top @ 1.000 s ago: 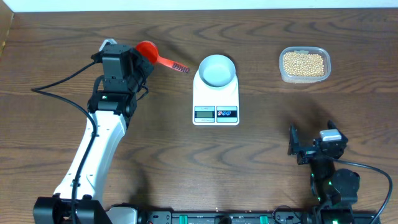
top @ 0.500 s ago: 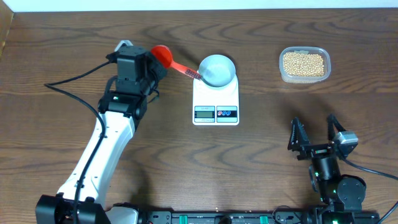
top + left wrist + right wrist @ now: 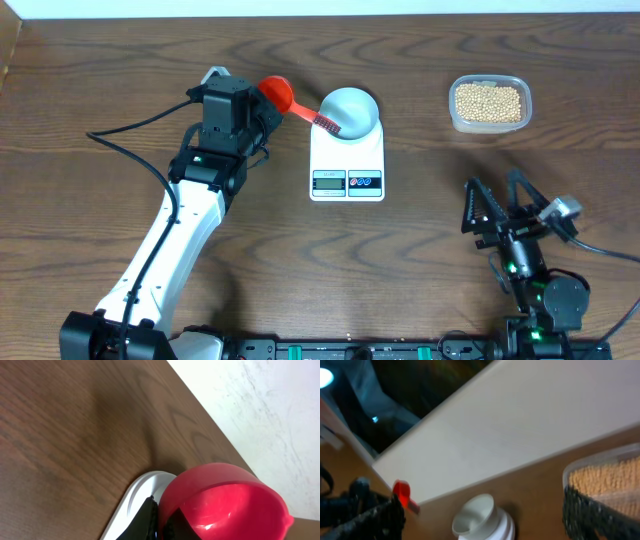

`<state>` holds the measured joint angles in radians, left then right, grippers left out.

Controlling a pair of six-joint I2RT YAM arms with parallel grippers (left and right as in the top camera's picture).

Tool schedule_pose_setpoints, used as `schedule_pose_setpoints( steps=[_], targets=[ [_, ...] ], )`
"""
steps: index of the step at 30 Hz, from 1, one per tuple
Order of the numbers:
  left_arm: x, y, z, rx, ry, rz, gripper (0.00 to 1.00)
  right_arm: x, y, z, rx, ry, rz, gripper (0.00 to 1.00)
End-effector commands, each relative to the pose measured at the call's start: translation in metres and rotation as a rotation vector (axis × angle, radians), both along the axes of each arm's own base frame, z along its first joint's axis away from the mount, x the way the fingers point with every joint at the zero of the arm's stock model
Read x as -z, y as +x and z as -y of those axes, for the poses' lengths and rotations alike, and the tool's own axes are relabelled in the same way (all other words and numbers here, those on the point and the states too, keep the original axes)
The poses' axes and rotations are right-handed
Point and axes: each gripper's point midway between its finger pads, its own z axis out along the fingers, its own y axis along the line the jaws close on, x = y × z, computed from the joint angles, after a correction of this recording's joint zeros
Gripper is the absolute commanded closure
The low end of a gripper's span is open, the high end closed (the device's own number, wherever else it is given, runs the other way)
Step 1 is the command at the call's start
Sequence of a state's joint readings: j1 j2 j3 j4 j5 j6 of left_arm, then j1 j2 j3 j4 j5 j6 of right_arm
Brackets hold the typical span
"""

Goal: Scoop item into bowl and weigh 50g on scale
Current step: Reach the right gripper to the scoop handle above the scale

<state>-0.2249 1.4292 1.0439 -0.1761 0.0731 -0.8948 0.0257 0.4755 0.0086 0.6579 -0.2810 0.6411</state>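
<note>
My left gripper is holding the red scoop's cup (image 3: 277, 92), and the scoop's handle sticks out free. My right gripper should keep going toward the handle's end (image 3: 327, 124) and close there.
My left gripper (image 3: 266, 106) is shut on the red scoop (image 3: 277, 93), gripping it at the cup. The scoop's handle tip reaches over the rim of the pale bowl (image 3: 352, 110). That bowl stands on the white scale (image 3: 347, 165) and looks empty. In the left wrist view the scoop's cup (image 3: 225, 502) is empty, and the black fingers (image 3: 149, 521) press against it. The beans (image 3: 488, 101) lie in a clear tub at the back right. My right gripper (image 3: 508, 210) stands open high at the right, far from everything. Its wrist view shows the bowl (image 3: 475, 512), the beans (image 3: 607, 477) and the scoop (image 3: 401, 492).
The clear tub (image 3: 456, 112) sits right of the scale, with bare wood between them. A black cable (image 3: 130, 150) trails left of the left arm. The table's back edge meets a white wall (image 3: 510, 420) just behind the bowl and tub.
My left arm has carried the scoop to the right, from left of the scale until its handle reaches over the bowl. The right gripper has turned on its wrist, still open.
</note>
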Motion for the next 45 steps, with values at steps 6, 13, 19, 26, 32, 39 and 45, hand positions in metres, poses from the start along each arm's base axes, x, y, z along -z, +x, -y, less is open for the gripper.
schedule_pose_setpoints(
  steps=[6, 13, 19, 26, 32, 39, 45],
  targets=[
    [-0.023, 0.003, 0.003, 0.003, -0.024, 0.049, 0.93, -0.005, 0.038, -0.054, -0.331, -0.048, -0.102, 0.01],
    [-0.023, 0.001, 0.010, 0.026, -0.062, 0.039, 0.93, -0.021, 0.059, -0.112, -0.697, -0.138, -0.040, 0.01],
    [-0.022, 0.001, 0.010, -0.011, -0.112, 0.021, 0.94, -0.014, 0.060, -0.136, -0.796, -0.137, -0.041, 0.01],
    [-0.022, 0.000, 0.012, -0.015, -0.139, 0.013, 0.93, -0.012, 0.072, -0.131, -0.725, -0.122, -0.063, 0.01],
    [-0.023, -0.002, 0.019, 0.011, -0.171, 0.002, 0.93, -0.009, 0.071, -0.148, -0.715, -0.086, -0.099, 0.01],
    [-0.024, -0.007, 0.033, 0.081, -0.219, -0.016, 0.93, -0.002, 0.072, -0.186, -0.817, -0.090, -0.121, 0.01],
    [-0.023, -0.012, 0.041, 0.129, -0.242, -0.028, 0.93, -0.004, 0.084, -0.205, -0.876, -0.096, -0.111, 0.33]
  ],
)
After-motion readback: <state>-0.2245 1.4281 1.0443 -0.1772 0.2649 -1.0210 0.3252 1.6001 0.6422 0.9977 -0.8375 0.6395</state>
